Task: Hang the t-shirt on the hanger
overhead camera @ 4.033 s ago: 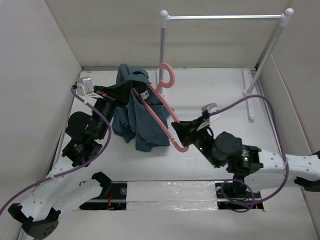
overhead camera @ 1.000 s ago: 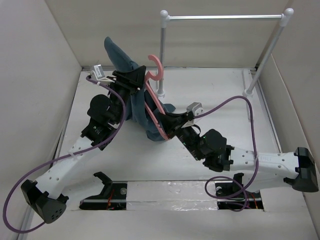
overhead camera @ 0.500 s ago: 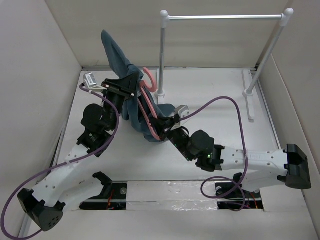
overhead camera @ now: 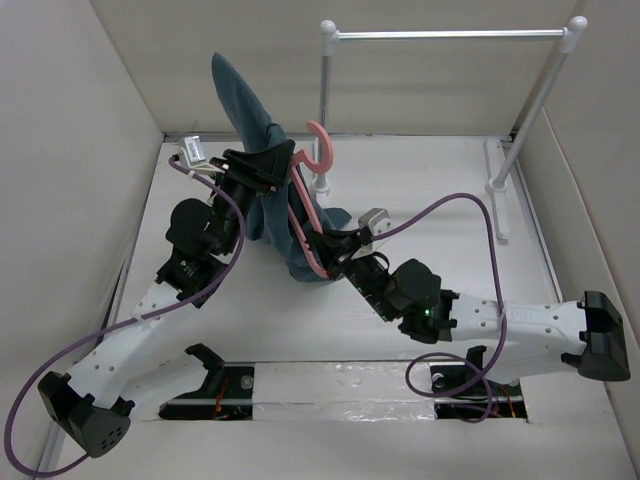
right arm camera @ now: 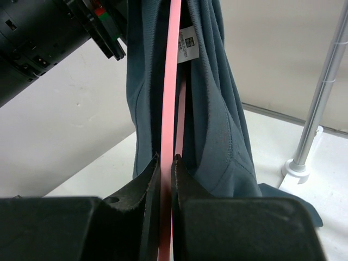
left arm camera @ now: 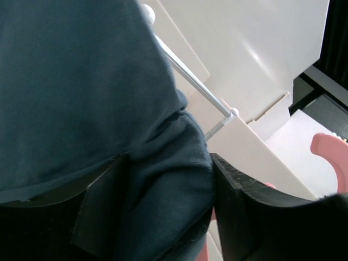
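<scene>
The pink hanger's lower end (overhead camera: 321, 270) is poking out of the t-shirt's collar, so next my right gripper lets go of the hanger and pulls the collar (overhead camera: 301, 272) down over that end of the hanger.
The dark teal t-shirt (overhead camera: 248, 112) hangs bunched over the pink hanger (overhead camera: 304, 212), with one end rising in a peak above my left gripper (overhead camera: 268, 166). In the left wrist view its fingers stand wide apart, and a thick fold of the t-shirt (left arm camera: 163, 179) is gripped between them. My right gripper (overhead camera: 326, 250) is shut on the hanger's lower bar. The right wrist view shows that thin pink hanger (right arm camera: 173, 81) pinched in my right gripper (right arm camera: 166, 159), with the t-shirt (right arm camera: 217, 119) draped on both sides.
A white-posted rack with a silver bar (overhead camera: 450, 34) stands at the back; its left post (overhead camera: 325, 110) rises just behind the hanger's hook (overhead camera: 320, 140), and its right foot (overhead camera: 497, 190) is at the far right. White walls close in the left and back sides.
The left gripper's jaws have spread wider around the cloth. The hanger's hook swung left, then back right toward the rack post. The right arm shifted left, then slightly right with the hanger.
</scene>
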Controlling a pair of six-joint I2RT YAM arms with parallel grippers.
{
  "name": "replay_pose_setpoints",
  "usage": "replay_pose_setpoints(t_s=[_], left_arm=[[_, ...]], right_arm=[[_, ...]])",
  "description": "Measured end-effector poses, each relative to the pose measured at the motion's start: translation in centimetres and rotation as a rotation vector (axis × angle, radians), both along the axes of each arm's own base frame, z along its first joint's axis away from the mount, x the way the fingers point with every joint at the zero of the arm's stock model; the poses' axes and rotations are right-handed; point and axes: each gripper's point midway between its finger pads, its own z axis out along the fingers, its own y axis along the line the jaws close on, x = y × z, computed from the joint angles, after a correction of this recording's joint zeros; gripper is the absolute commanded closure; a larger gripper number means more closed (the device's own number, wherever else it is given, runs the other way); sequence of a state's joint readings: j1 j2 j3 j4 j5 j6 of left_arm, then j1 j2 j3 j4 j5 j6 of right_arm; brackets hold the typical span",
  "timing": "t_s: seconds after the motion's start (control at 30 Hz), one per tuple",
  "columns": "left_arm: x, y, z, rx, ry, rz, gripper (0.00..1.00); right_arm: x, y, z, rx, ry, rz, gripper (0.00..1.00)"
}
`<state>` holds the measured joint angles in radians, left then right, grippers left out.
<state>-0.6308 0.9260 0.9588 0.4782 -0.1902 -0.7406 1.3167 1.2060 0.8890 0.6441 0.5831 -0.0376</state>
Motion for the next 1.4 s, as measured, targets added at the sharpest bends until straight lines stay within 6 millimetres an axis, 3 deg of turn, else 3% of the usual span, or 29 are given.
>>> replay_pose_setpoints(t_s=[0.13, 0.17, 0.2, 0.3, 0.57, 0.6, 0.7, 0.73, 0.83, 0.9, 1.0, 1.03, 1.07, 1.1, 1.13, 1.3, 1.33, 1.4], left_arm=[[0.0, -0.4, 0.7, 0.010, -0.010, -0.015, 0.64], [0.0, -0.4, 0.7, 0.012, -0.011, -0.015, 0.70], [0.0, -0.4, 0.7, 0.014, -0.013, -0.014, 0.84], [0.2, -0.5, 1.1, -0.002, -0.009, -0.014, 1.00], [0.0, -0.2, 0.7, -0.021, -0.021, -0.008, 1.00], [-0.1, 0.0, 0.6, -0.028, -0.023, -0.004, 1.00], [-0.7, 0.6, 0.2, -0.033, -0.026, 0.004, 1.00], [-0.8, 0.7, -0.3, -0.022, -0.020, 0.006, 1.00], [-1.1, 1.0, -1.8, 0.005, 0.002, 0.013, 1.00], [-1.3, 1.2, -2.6, 0.016, 0.014, 0.015, 1.00], [-1.7, 1.5, -3.2, 0.020, 0.020, 0.014, 1.00], [-1.8, 1.6, -3.1, 0.018, 0.017, 0.015, 1.00], [-1.9, 1.6, -3.0, 0.016, 0.014, 0.013, 1.00], [-2.0, 1.7, -2.9, 0.014, 0.013, 0.013, 1.00], [-2.0, 1.7, -2.9, 0.012, 0.013, 0.010, 1.00], [-2.4, 1.8, -3.1, -0.002, 0.015, 0.002, 1.00], [-2.6, 1.9, -3.2, -0.008, 0.016, -0.002, 1.00], [-2.9, 2.0, -3.2, -0.022, 0.013, -0.011, 1.00]], right_arm=[[-0.1, -0.2, 0.3, -0.009, -0.016, 0.001, 1.00], [-0.1, -0.2, 0.2, -0.013, -0.018, 0.001, 1.00], [-0.1, -0.2, 0.1, -0.017, -0.018, 0.002, 1.00], [0.1, -0.3, 0.1, -0.021, -0.020, -0.003, 1.00], [0.1, -0.2, -0.1, -0.016, -0.009, 0.001, 1.00], [0.1, -0.2, -0.3, -0.018, -0.007, 0.004, 0.96], [-0.3, 0.2, -0.7, -0.019, 0.002, 0.032, 0.69], [-0.5, 0.3, -0.7, -0.014, 0.002, 0.047, 0.55], [-1.4, -0.2, -0.3, 0.026, 0.012, 0.085, 0.40], [-1.9, -1.1, -0.2, 0.048, 0.020, 0.104, 0.37], [-2.4, -2.3, -0.2, 0.074, 0.034, 0.124, 0.37], [-2.6, -2.6, -0.4, 0.080, 0.041, 0.129, 0.61], [-2.6, -2.9, -0.7, 0.076, 0.046, 0.130, 0.92], [-2.6, -3.2, -1.1, 0.075, 0.057, 0.131, 0.92], [-2.8, -3.3, -1.7, 0.079, 0.076, 0.140, 1.00], [-3.2, -3.0, -6.2, 0.030, 0.158, 0.178, 0.97], [-3.3, -2.8, -7.4, 0.011, 0.175, 0.186, 0.85], [-3.4, -2.3, -10.0, -0.026, 0.219, 0.196, 0.74]])
